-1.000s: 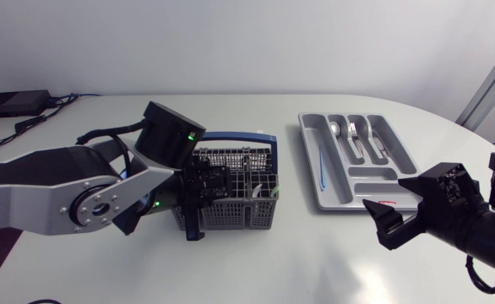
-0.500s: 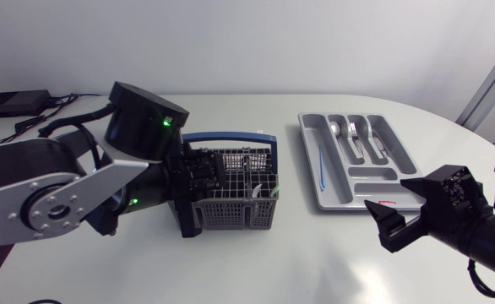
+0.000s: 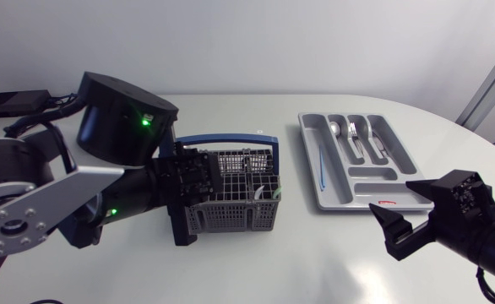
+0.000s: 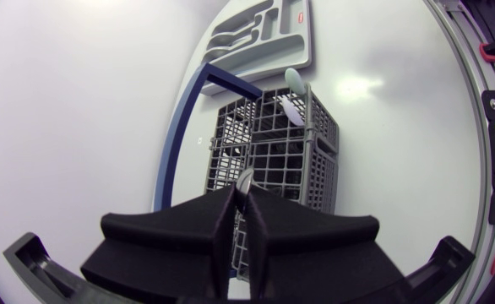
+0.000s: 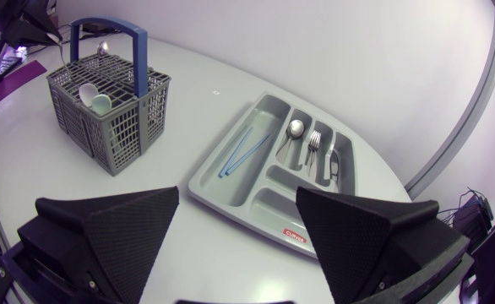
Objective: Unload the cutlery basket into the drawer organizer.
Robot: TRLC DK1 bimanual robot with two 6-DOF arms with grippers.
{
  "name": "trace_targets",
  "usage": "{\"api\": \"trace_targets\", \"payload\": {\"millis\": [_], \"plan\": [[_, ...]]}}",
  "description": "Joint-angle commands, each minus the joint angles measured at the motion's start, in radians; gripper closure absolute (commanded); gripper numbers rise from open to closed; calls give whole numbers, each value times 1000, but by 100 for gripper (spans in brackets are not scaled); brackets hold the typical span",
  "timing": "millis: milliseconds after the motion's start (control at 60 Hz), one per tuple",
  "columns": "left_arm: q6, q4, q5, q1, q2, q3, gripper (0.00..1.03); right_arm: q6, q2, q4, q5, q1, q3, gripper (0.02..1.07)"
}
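Note:
Spoon bowls [image 5: 89, 95] poke up from the basket, so I will count on a hidden handle when I pull the silver utensil [image 5: 61, 52] out of the basket with my left gripper.
The grey cutlery basket [image 3: 237, 209] with a blue handle [image 3: 224, 137] stands mid-table. My left gripper [image 3: 205, 176] hangs over its left end, shut on a silver utensil [image 4: 244, 179] whose tip shows between the fingers; its type is hidden. A white and a mint-green spoon [image 5: 95, 97] stick up in the basket's right end. The grey organizer tray [image 3: 342, 194] lies to the right, holding blue sticks [image 3: 323, 160], a spoon [image 3: 336, 128], forks [image 3: 355, 142] and knives [image 3: 376, 143]. My right gripper [image 3: 391, 198] stands open and holds nothing, just in front of the tray.
A black box [image 3: 15, 103] with cables lies at the table's far left back. My bulky left arm [image 3: 53, 194] covers the table left of the basket. Bare white tabletop [image 3: 290, 262] lies between basket and tray and in front of both.
My left arm's upper housing has swung left and up while its gripper stayed shut at the basket's left end. My right gripper has drifted slightly right and toward the front.

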Motion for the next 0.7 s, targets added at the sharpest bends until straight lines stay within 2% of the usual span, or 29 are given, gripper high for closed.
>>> {"api": "trace_targets", "payload": {"millis": [0,350,550,683], "plan": [[-12,-15,-15,-15,-31,36,100,-22,-13,-17,4,8,-9,7],[0,-15,-147,-59,-129,44,100,-26,-134,-49,4,13,-9,7],[-69,-35,-161,-71,-149,112,100,-33,-177,-75,44,27,23,7],[-190,-32,-156,-76,-109,196,96,-33,-185,-60,53,53,53,7]]}}
